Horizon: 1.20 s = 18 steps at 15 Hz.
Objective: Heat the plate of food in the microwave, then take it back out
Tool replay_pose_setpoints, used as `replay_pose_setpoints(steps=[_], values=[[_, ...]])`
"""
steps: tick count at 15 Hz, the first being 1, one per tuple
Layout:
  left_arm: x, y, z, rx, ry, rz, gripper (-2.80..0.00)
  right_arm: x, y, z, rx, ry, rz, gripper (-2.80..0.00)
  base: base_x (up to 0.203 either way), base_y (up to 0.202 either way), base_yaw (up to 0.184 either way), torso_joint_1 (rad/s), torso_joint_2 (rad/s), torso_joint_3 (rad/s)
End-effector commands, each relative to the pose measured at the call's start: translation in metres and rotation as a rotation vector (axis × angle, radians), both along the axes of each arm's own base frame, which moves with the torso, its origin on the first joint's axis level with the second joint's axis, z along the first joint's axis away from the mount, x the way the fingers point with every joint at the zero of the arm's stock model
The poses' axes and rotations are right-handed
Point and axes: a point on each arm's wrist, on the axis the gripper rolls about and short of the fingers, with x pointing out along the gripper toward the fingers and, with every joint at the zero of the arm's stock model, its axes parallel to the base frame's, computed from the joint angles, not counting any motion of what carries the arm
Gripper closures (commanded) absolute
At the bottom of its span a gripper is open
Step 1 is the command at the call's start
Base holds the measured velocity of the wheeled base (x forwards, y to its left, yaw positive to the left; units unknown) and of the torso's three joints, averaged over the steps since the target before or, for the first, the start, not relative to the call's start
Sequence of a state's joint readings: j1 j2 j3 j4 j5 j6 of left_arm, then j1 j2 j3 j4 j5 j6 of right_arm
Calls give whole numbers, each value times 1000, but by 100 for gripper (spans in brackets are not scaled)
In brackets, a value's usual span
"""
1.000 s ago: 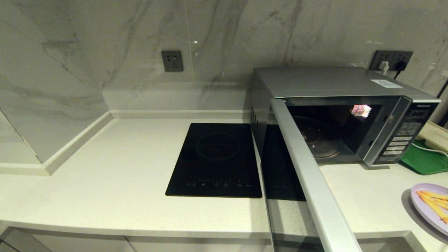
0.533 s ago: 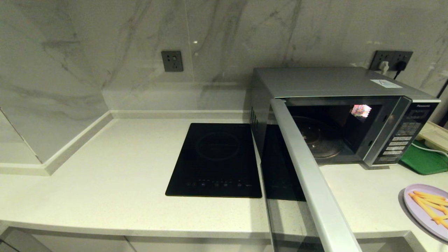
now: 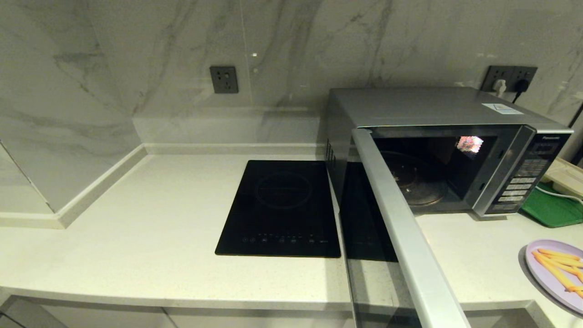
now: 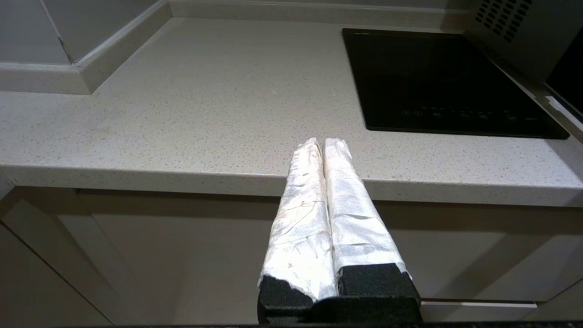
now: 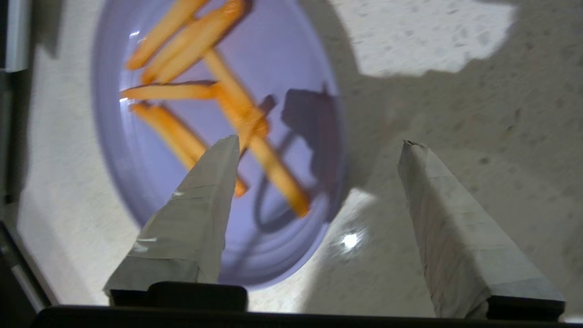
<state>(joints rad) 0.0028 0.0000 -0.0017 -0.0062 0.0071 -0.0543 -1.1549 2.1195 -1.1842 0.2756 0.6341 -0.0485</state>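
Note:
The plate of food [image 3: 558, 273] lies past the control panel. I expect the microwave's door [image 3: 407, 235] to swing shut clear of the plate when I push the door.
The silver microwave [image 3: 437, 109] stands at the back right of the counter. Its door [image 3: 401, 237] is swung wide open towards me, and the cavity holds only the glass turntable [image 3: 416, 180]. The plate of food [image 3: 553, 273], pale lilac with orange fries [image 5: 191, 41], lies on the counter at the far right, in front of the microwave. My right gripper [image 5: 319, 142] hovers open just above it, one finger over the plate [image 5: 282, 54] and the other over bare counter, holding nothing. My left gripper [image 4: 322, 142] is shut and empty, raised higher than the counter top before the counter's front edge.
A flat black induction hob [image 3: 282, 209] is set in the counter left of the microwave. A green tray [image 3: 551, 209] lies to the microwave's right. The open door juts out past the counter's front edge. Marble walls close off the back and left.
The plate of food has shifted a little to the left at the counter's right end. Nothing else in the head view has moved.

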Motion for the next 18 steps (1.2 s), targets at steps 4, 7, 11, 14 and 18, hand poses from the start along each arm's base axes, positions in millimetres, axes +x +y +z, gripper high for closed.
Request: replay_pose_setpoints(steps=[4, 7, 11, 14, 18], values=[[0, 0, 0, 1, 0, 1, 0, -22, 51, 84, -86, -84, 27, -280, 0, 0, 0, 0, 0, 0], [0, 0, 0, -1, 0, 1, 0, -42, 107, 131, -101, -92, 111, 0, 0, 0, 0, 0, 0, 0], [0, 0, 0, -1, 0, 1, 0, -62, 195, 179, -156, -112, 257, 0, 0, 0, 0, 0, 0, 0], [0, 0, 0, -1, 0, 1, 0, -65, 241, 212, -166, -73, 315, 0, 0, 0, 0, 0, 0, 0], [0, 0, 0, 0, 0, 1, 0, -56, 272, 238, -124, -43, 289, 0, 0, 0, 0, 0, 0, 0]])
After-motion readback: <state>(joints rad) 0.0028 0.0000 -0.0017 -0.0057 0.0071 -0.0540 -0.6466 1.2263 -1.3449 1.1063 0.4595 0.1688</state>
